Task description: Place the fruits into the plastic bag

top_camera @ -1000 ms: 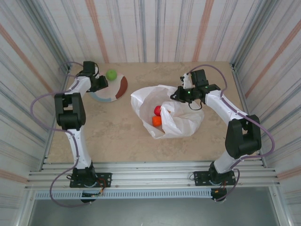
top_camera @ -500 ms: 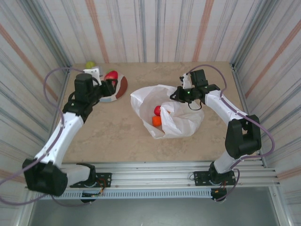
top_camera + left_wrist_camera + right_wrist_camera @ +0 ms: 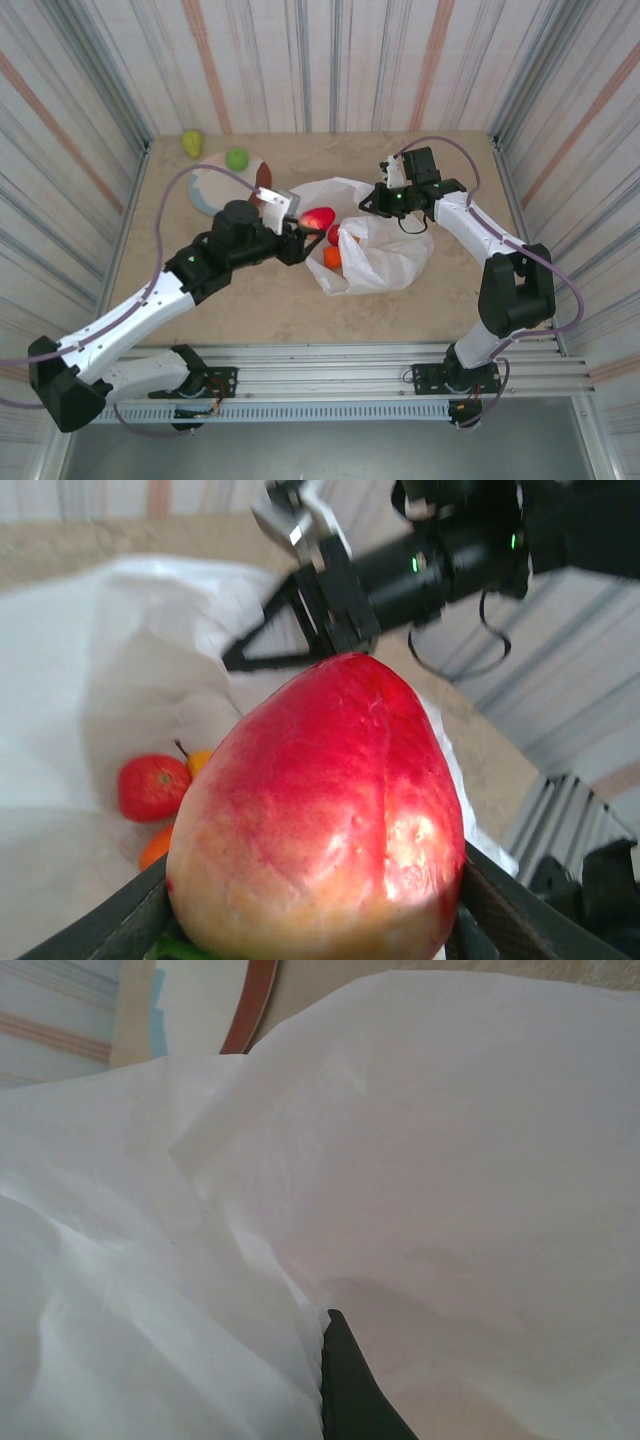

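My right gripper is holding the bag's upper edge (image 3: 345, 182) clear of the red-and-yellow fruit, so my left gripper should keep going down inside and let go beside the orange fruit (image 3: 332, 257).
My left gripper (image 3: 310, 222) is shut on a red-and-yellow fruit (image 3: 319, 218) (image 3: 320, 820), carried to the open left mouth of the white plastic bag (image 3: 385, 255). Inside the bag lie a red fruit (image 3: 152, 787) (image 3: 334, 235) and an orange fruit (image 3: 333, 257) (image 3: 155, 847). My right gripper (image 3: 378, 200) is shut on the bag's upper edge (image 3: 300, 1290) and holds it up. A green fruit (image 3: 237, 158) rests on the round plate (image 3: 205, 187). A yellow-green fruit (image 3: 191, 142) lies in the far left corner.
Striped walls close in the table on three sides. The plate's brown rim (image 3: 262, 990) shows behind the bag in the right wrist view. Bare table (image 3: 230, 305) lies in front of the bag.
My left arm has swung from the plate at the far left over to the bag's mouth, carrying the red-and-yellow fruit. My right gripper has kept still on the bag.
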